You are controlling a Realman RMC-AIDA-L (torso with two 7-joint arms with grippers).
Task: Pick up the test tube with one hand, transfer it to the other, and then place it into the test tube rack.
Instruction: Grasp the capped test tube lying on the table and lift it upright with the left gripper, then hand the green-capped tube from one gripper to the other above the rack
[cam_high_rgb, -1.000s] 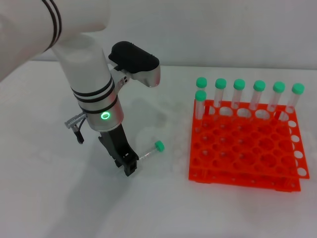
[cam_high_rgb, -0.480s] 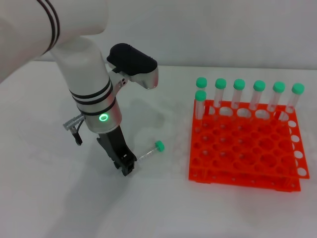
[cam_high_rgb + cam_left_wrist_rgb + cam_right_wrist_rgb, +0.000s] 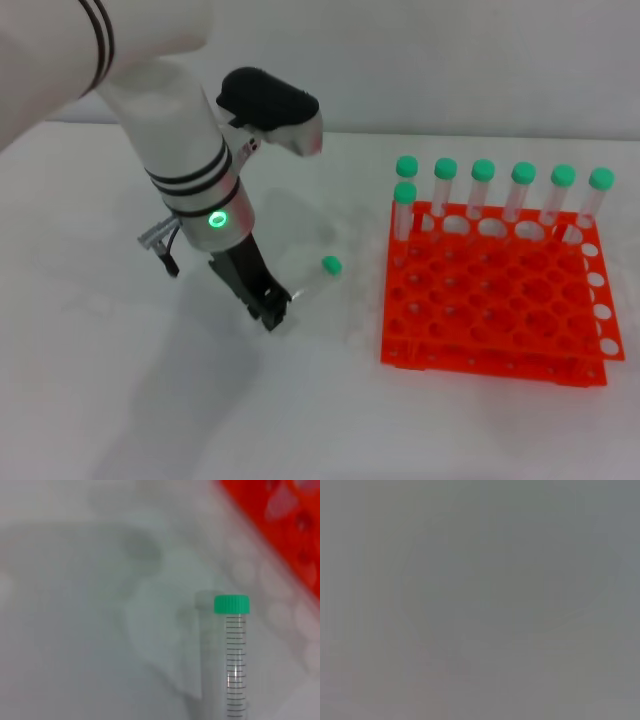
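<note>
With my left gripper on the test tube's lower end, which must enter the rack, I next turn it cap-up and offer my right gripper the cap end.
The test tube, clear with a green cap, is held by its lower end in my left gripper, which is shut on it just above the white table, left of the rack. The tube slants up and to the right, with its cap end free. In the left wrist view the tube shows its graduation marks and cap, with its shadow beside it. The orange test tube rack stands on the right and also shows in the left wrist view. My right gripper is out of view; its wrist view shows only plain grey.
Several identical green-capped tubes stand in the rack's back row, and one more stands just in front at the left corner. The rack's other holes are open. White table lies around the left arm.
My left gripper has moved right and toward the back with the tube. The tube's cap has risen and shifted a little closer to the rack.
</note>
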